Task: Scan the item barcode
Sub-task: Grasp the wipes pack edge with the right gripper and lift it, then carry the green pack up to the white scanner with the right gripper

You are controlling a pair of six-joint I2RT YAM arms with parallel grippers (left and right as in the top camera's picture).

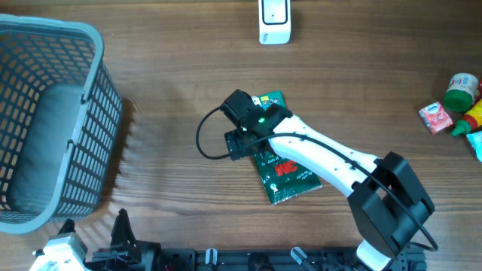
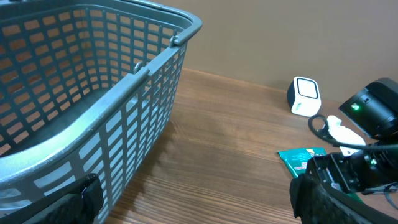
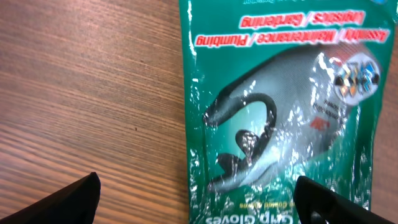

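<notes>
I go on lowering my right gripper, since its open fingers are on either side of the green pack's long edge, before it closes on the plastic there.
The item is a green plastic pack of grip gloves lying flat in the middle of the table, also seen in the right wrist view and the left wrist view. No barcode shows on its upper face. A white scanner stands at the table's far edge, visible too from the left wrist. My right gripper hovers over the pack's left part, open, one fingertip over bare wood and the other over the pack, holding nothing. My left gripper is open and empty near the front edge.
A large grey plastic basket fills the left side, close beside my left gripper. At the far right lie a green-capped bottle, a red packet and a red and yellow bottle.
</notes>
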